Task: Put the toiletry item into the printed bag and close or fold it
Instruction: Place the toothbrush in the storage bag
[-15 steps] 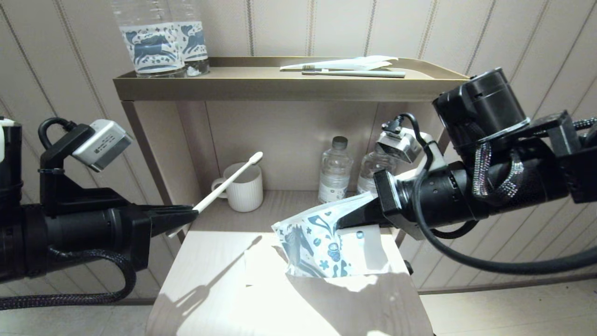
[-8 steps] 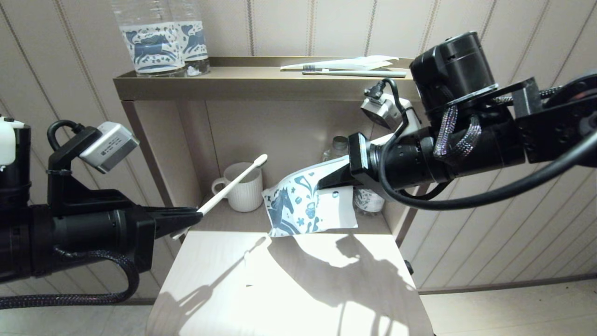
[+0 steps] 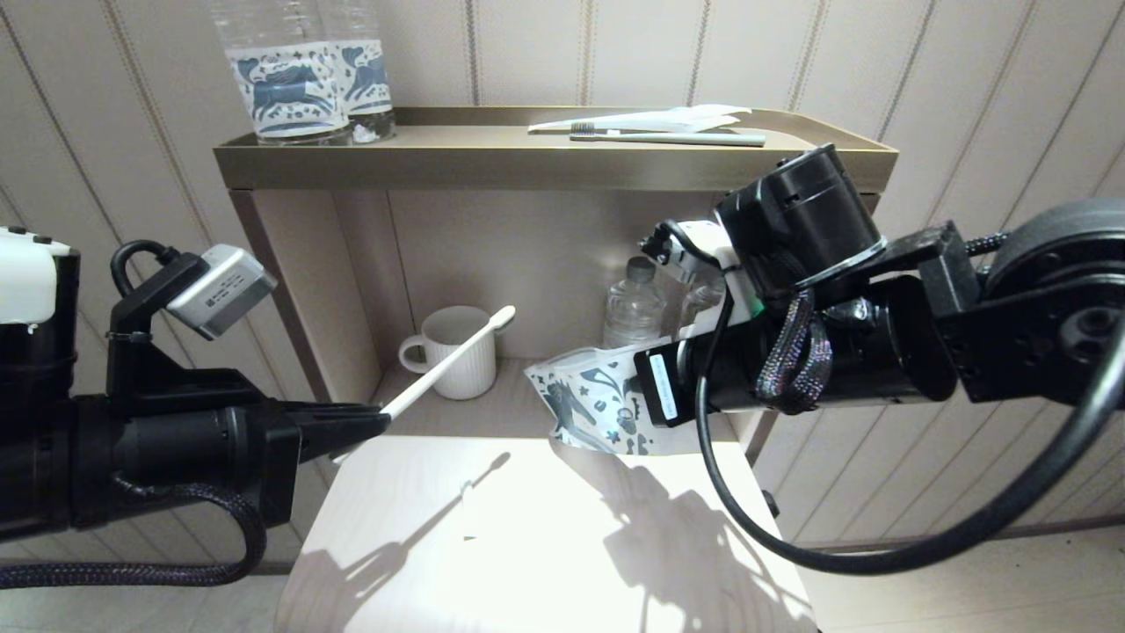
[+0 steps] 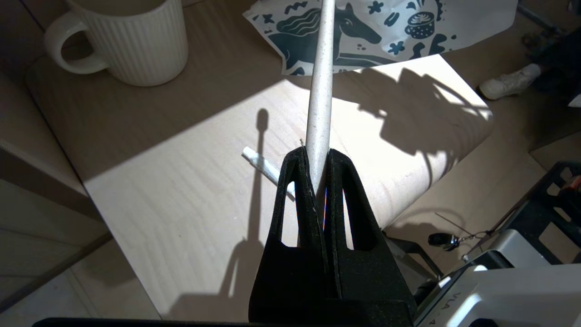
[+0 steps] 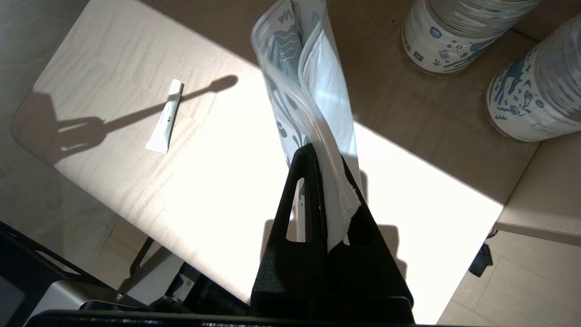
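Note:
I should swing the printed bag toward my base and level below the toothbrush's head with my right gripper, because the bag leans by the shelf, away from the toothbrush.
The toiletry item is a white toothbrush, and my left gripper is shut on its handle end above the table's left side. Its head points up and back, in front of the mug. The printed bag is white with a dark teal horse. It hangs out sideways from my right gripper, which is shut on one end of it. The bag hovers over the back of the table, right of the toothbrush head and apart from it. Its free end is slightly parted.
A small white tube lies on the pale wooden table. On the lower shelf stand a ribbed white mug and clear bottles. The top tray holds two horse-label bottles and another toothbrush.
My right arm has carried the bag slightly down and back toward the lower shelf, turning at the wrist. My left gripper has sunk slightly with the toothbrush.

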Controlling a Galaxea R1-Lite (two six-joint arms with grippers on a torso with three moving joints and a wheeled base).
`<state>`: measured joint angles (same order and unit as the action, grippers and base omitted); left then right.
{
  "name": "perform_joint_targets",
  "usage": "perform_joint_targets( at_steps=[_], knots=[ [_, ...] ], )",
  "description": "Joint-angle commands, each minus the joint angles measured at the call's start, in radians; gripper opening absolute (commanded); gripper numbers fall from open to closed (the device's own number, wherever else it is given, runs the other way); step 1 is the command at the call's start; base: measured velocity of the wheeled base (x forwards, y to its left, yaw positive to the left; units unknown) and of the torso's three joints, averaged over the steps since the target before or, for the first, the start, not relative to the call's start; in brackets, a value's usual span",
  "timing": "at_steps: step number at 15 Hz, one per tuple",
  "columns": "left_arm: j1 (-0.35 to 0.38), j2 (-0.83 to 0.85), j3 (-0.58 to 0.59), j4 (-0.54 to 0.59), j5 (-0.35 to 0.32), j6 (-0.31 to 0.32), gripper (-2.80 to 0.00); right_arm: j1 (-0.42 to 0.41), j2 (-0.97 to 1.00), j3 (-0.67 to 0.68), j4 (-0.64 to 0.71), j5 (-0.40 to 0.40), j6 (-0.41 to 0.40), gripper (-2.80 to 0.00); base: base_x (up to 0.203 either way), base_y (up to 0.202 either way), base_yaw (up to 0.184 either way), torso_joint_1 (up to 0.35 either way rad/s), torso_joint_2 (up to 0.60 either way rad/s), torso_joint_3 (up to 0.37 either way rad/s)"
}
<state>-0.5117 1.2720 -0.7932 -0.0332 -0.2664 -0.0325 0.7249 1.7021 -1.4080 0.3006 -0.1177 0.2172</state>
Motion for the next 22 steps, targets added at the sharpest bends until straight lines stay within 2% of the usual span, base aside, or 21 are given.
perform_joint_targets(
  at_steps=[1, 4, 5, 6, 8, 9, 10, 13, 14, 16, 18, 19, 20, 22],
  knots=[
    [0.000, 0.020, -0.007, -0.003, -0.002, 0.000, -2.80, 0.012, -0.047, 0.050, -0.047, -0.016, -0.006, -2.80, 0.000, 0.000, 0.000, 0.000, 0.00, 0.000],
    [-0.001, 0.039, -0.009, -0.023, -0.004, 0.000, -2.80, 0.013, -0.082, 0.057, -0.093, 0.031, 0.003, -2.80, 0.000, 0.000, 0.000, 0.000, 0.00, 0.000],
    [-0.001, 0.044, -0.011, -0.030, -0.004, 0.000, -2.80, 0.006, -0.105, 0.064, -0.092, 0.107, 0.023, -2.80, 0.000, 0.000, 0.000, 0.000, 0.00, 0.000],
    [-0.001, 0.047, -0.012, -0.037, -0.005, 0.000, -2.80, -0.004, -0.128, 0.074, -0.093, 0.212, 0.053, -2.80, 0.000, 0.000, 0.000, 0.000, 0.00, 0.000],
    [-0.004, 0.054, -0.017, -0.038, -0.007, 0.010, -2.80, -0.055, -0.175, 0.121, -0.096, 0.491, 0.086, -2.80, 0.000, 0.000, 0.000, 0.000, 0.00, 0.000],
    [-0.004, 0.056, -0.027, -0.037, -0.007, 0.015, -2.80, -0.090, -0.187, 0.161, -0.099, 0.612, 0.074, -2.80, 0.000, 0.000, 0.000, 0.000, 0.00, 0.000],
    [-0.004, 0.060, -0.039, -0.037, -0.006, 0.016, -2.80, -0.128, -0.192, 0.213, -0.102, 0.682, 0.010, -2.80, 0.000, 0.000, 0.000, 0.000, 0.00, 0.000],
    [-0.007, 0.085, -0.043, -0.039, -0.006, 0.032, -2.80, -0.222, -0.168, 0.355, -0.122, 0.749, -0.327, -2.80, 0.000, 0.000, 0.000, 0.000, 0.00, 0.000],
    [-0.008, 0.099, -0.043, -0.039, -0.007, 0.041, -2.80, -0.253, -0.146, 0.420, -0.194, 0.757, -0.415, -2.80, 0.000, 0.000, 0.000, 0.000, 0.00, 0.000],
    [-0.014, 0.111, -0.042, -0.055, -0.015, 0.059, -2.80, -0.285, -0.099, 0.543, -0.505, 0.793, -0.471, -2.80, 0.000, 0.000, 0.000, 0.000, 0.00, 0.000],
    [-0.019, 0.115, -0.034, -0.072, -0.022, 0.078, -2.80, -0.293, -0.057, 0.679, -0.785, 0.861, -0.483, -2.80, 0.000, 0.000, 0.000, 0.000, 0.00, 0.000],
    [-0.022, 0.118, -0.033, -0.074, -0.022, 0.086, -2.80, -0.294, -0.038, 0.710, -0.850, 0.894, -0.467, -2.80, 0.000, 0.000, 0.000, 0.000, 0.00, 0.000],
    [-0.022, 0.118, -0.030, -0.074, -0.027, 0.108, -2.80, -0.293, -0.037, 0.704, -0.856, 0.917, -0.457, -2.80, 0.000, 0.000, 0.000, 0.000, 0.00, 0.000],
    [-0.022, 0.119, -0.022, -0.072, -0.063, 0.204, -2.80, -0.305, -0.042, 0.689, -0.850, 0.961, -0.450, -2.80, 0.000, 0.000, 0.000, 0.000, 0.00, 0.000]
  ],
)
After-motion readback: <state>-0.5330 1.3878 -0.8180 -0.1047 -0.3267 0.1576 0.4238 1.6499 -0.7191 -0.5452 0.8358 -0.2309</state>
